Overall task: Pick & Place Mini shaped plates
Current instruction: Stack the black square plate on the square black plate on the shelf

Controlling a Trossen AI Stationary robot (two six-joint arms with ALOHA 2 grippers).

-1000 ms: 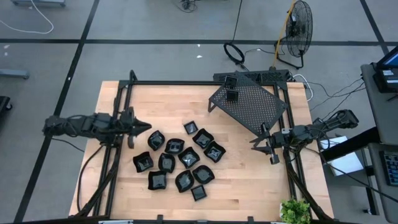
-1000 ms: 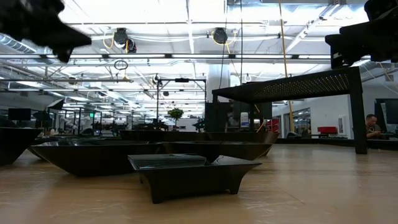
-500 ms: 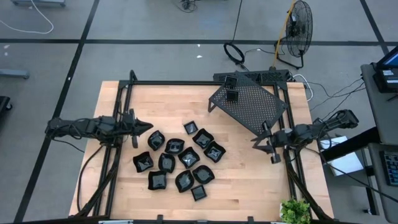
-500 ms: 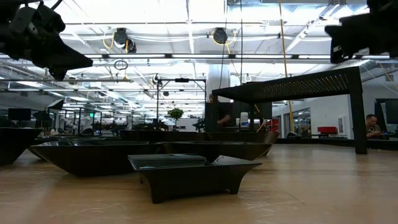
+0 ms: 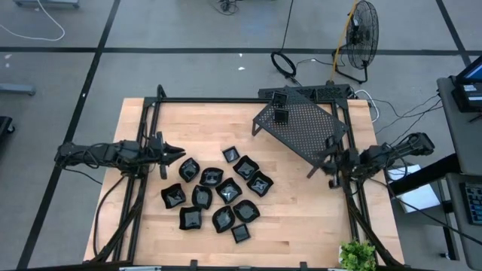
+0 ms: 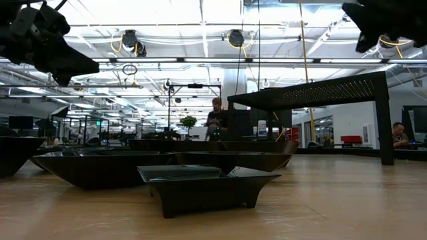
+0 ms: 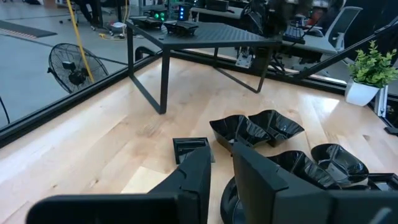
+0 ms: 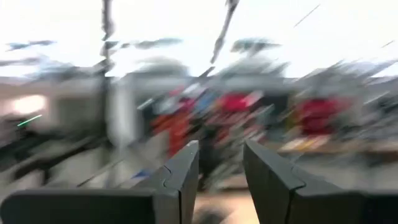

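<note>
My left gripper is far from the far plate (image 5: 279, 98), which sticks out past the rack's edge, so my right gripper should reach over the rack to that plate first.
Several small glossy black plates (image 5: 215, 192) rest on their bases in a cluster on the wooden table, near its middle; the low view shows them close up (image 6: 200, 183). Two more plates (image 5: 280, 108) sit on the far corner of the black perforated rack (image 5: 301, 128). My left gripper (image 5: 175, 153) hovers open just left of the cluster, and its wrist view looks over the plates (image 7: 261, 127) past empty fingers (image 7: 221, 162). My right gripper (image 5: 316, 165) is open and empty in the air by the rack's near right corner.
The rack (image 7: 205, 34) stands on thin legs over the table's far right part. Black frame rails (image 5: 143, 173) run along the left and right sides. A potted plant (image 5: 356, 256) sits at the near right corner. People (image 6: 215, 120) stand in the room beyond.
My left gripper dropped a little lower over the left edge of the plate cluster, then held still. My right gripper rose and swung toward the far edge, up to the rack's near right corner, moving fast enough to blur. No plate has moved.
</note>
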